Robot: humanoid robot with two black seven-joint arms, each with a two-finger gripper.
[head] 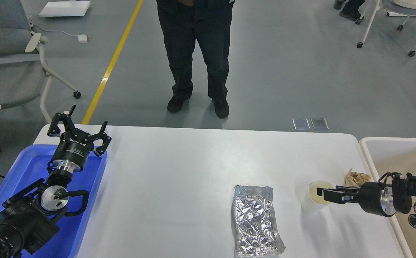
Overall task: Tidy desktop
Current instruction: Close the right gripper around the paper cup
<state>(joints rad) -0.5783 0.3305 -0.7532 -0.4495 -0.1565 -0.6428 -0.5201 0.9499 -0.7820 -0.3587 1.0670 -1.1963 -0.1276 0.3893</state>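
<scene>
My right gripper's fingers are at one side of the cup's rim. The white paper cup will tilt its opening toward them when I lift it.
The white desktop holds a crinkled silver foil packet, a white paper cup and a crumpled tan scrap near its right edge. My right gripper comes in from the right and sits at the cup's right rim. Its two fingers stand slightly apart at the rim, and the cup stands upright on the desktop. My left gripper is open and empty, pointing up over the far end of the blue tray.
A beige white-rimmed bin stands just off the desktop's right end. A person in dark trousers stands beyond the far edge. Office chairs stand at the far left and far right on the grey floor.
</scene>
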